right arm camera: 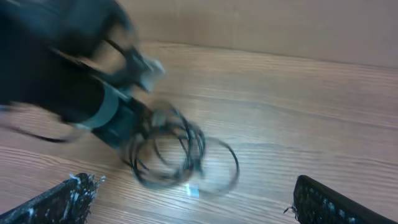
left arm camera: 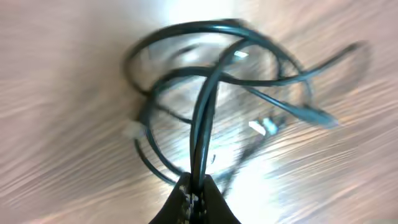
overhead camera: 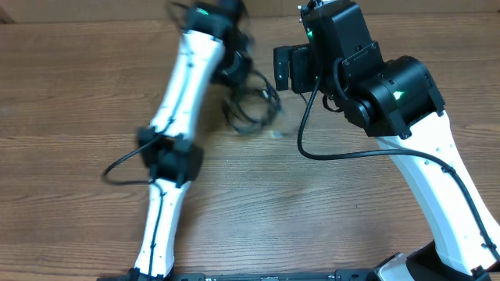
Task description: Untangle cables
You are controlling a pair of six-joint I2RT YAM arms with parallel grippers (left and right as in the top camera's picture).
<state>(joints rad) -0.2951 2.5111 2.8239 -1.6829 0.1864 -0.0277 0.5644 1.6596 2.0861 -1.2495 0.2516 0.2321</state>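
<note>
The dangling loops of cable [left arm camera: 203, 121] hang crossed below the left gripper's pinch on two strands of cable, so the robot should put the bundle down and take the looped cables [overhead camera: 252, 111] with its right gripper.
A tangled bundle of thin black cables [overhead camera: 251, 109] hangs in loops over the wooden table near the back centre, blurred by motion. My left gripper [overhead camera: 234, 66] is shut on the cables; in the left wrist view its fingertips [left arm camera: 198, 194] pinch two strands, and the loops [left arm camera: 214, 93] with small plug ends dangle beyond them. My right gripper [overhead camera: 283, 69] is open and empty, just right of the bundle. In the right wrist view its two fingers [right arm camera: 196, 208] stand wide apart, with the cables [right arm camera: 177, 152] and the left arm ahead of them.
The wooden table [overhead camera: 78, 78] fills the view. A cardboard-coloured wall [right arm camera: 280, 25] runs along the far edge. Thicker black wires [overhead camera: 117, 165] [overhead camera: 328, 154] fixed to the arms loop out beside the left arm and the right arm.
</note>
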